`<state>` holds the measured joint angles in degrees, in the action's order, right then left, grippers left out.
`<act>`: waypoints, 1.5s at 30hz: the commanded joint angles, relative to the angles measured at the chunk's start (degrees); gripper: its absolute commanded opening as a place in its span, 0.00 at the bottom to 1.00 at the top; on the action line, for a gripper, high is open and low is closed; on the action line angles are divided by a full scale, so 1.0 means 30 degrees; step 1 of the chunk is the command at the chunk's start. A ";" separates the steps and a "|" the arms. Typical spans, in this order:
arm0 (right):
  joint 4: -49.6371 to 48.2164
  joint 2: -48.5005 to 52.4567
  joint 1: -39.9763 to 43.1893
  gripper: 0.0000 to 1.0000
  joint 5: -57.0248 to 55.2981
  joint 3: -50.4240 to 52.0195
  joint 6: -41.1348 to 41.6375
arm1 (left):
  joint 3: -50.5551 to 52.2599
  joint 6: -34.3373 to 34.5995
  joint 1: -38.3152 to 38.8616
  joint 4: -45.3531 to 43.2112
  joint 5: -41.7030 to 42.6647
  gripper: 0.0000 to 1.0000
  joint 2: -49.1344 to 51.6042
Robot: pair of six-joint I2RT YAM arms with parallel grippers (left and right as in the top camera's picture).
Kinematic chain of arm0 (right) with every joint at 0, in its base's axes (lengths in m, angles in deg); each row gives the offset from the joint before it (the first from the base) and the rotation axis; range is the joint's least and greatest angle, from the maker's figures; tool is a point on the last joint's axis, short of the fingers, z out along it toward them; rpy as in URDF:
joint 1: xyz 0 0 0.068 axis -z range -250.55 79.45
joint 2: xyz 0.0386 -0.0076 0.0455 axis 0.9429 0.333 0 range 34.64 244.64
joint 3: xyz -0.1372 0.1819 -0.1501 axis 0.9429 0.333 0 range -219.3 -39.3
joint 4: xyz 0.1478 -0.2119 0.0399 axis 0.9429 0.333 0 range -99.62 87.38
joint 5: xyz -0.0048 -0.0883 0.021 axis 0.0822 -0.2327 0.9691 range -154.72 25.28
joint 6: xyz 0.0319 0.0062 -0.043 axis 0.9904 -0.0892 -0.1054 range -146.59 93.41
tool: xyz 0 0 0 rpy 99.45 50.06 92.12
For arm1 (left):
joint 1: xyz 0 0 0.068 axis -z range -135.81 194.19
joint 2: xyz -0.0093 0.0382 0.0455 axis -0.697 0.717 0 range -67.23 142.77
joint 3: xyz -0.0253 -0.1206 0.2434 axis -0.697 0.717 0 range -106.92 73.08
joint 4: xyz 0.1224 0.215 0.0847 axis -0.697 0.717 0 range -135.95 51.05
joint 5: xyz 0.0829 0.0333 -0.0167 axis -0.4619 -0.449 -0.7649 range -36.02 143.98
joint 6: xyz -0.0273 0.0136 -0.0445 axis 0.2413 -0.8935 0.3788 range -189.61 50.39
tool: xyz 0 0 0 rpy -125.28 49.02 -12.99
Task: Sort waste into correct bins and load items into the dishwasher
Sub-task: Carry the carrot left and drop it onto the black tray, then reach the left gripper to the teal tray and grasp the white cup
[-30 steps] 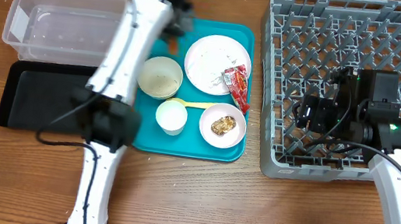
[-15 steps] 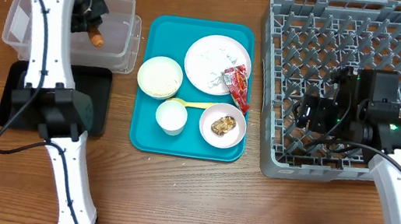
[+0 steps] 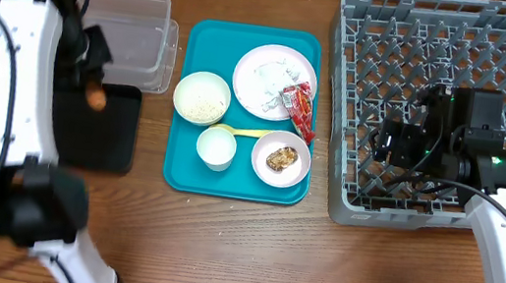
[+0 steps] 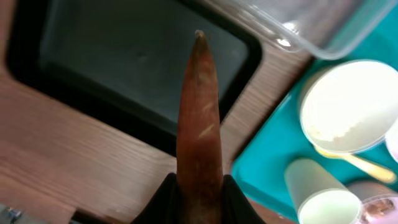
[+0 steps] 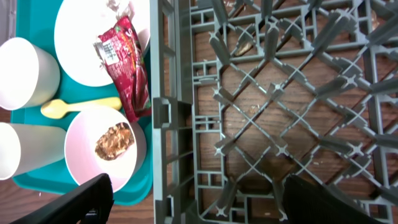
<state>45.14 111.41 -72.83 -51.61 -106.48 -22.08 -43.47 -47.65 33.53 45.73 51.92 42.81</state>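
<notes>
The carrot stick's tip is over the empty bottom of the black tray, so my left gripper should go on inward and release the carrot stick there.
My left gripper is shut on the orange-brown carrot stick, held above the back edge of the black tray, just in front of the clear tub. In the left wrist view the carrot points over the black tray. On the teal tray sit a plate with white scraps, a red wrapper, a rice bowl, a white cup, a yellow spoon and a bowl with a brown lump. My right gripper is open and empty over the grey dish rack.
The teal serving tray lies between the bins and the rack. The right wrist view shows the rack's left wall, the wrapper and the lump bowl beside it. Bare wood lies along the table's front.
My left arm swung left from over the teal tray, passed the clear tub, and now holds the carrot over the black tray's edge. The right arm has not moved.
</notes>
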 commanded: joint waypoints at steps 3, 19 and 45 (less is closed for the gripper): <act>-0.0102 -0.0153 0.0036 0.89 0.0044 -0.0386 0.0000 | 0.8437 0.2747 -0.0248 -0.4590 -0.2754 0.04 -0.3628; 0.0007 -0.0153 0.0036 0.89 0.0750 -0.0386 -0.0007 | 1.7019 0.4779 -0.0313 -1.6225 -0.2448 0.52 -0.3002; -0.0182 -0.0153 0.0036 0.89 0.0743 -0.0379 -0.0015 | 0.8568 -0.8910 0.9763 -1.0732 0.2047 0.51 -0.2812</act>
<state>44.88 111.41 -72.83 -49.89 -106.48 -22.12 -18.62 -70.14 60.57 12.37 56.88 33.83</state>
